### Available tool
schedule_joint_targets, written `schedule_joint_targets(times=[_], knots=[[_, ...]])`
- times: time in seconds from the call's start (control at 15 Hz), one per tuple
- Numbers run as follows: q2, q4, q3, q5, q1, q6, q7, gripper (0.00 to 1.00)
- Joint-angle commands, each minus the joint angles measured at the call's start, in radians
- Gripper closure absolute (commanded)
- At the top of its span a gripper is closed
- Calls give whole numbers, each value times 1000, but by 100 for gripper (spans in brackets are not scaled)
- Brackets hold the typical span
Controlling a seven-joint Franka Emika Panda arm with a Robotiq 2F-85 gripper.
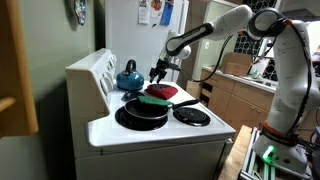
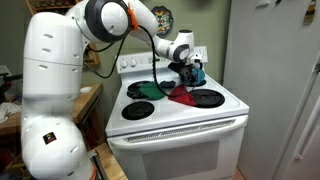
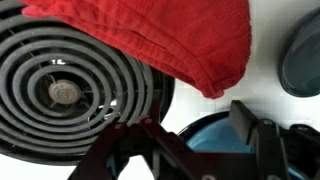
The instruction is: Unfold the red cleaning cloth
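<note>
Next, my closing gripper should pinch the cloth's near corner before lifting, because the corner of the red cleaning cloth is already at the opening between my fingers, beside the blue kettle's edge.
The red cleaning cloth lies bunched and folded on the stove top, partly over a front coil burner. It also shows in an exterior view and fills the top of the wrist view. My gripper hovers just above the cloth's far side, close to the blue kettle. In the wrist view the gripper is open and empty, with the cloth's corner ahead of the fingers and the kettle below them.
A black frying pan sits on a rear burner with a flat green item on its edge, touching the cloth. A front burner is bare. The stove's control panel rises behind, with a fridge beside it.
</note>
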Motion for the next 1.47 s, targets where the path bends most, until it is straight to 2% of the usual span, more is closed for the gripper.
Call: schedule_joint_targets(times=[0.0, 0.2, 0.4, 0.93, 1.07, 1.4], knots=[[30, 43, 33, 49, -18, -30, 36, 11], [43, 55, 30, 49, -13, -56, 72, 1], [45, 56, 21, 34, -9, -78, 106, 35], [48, 56, 13, 19, -4, -108, 153, 97], [48, 57, 11, 15, -3, -125, 157, 100], [18, 43, 5, 5, -3, -155, 155, 99]])
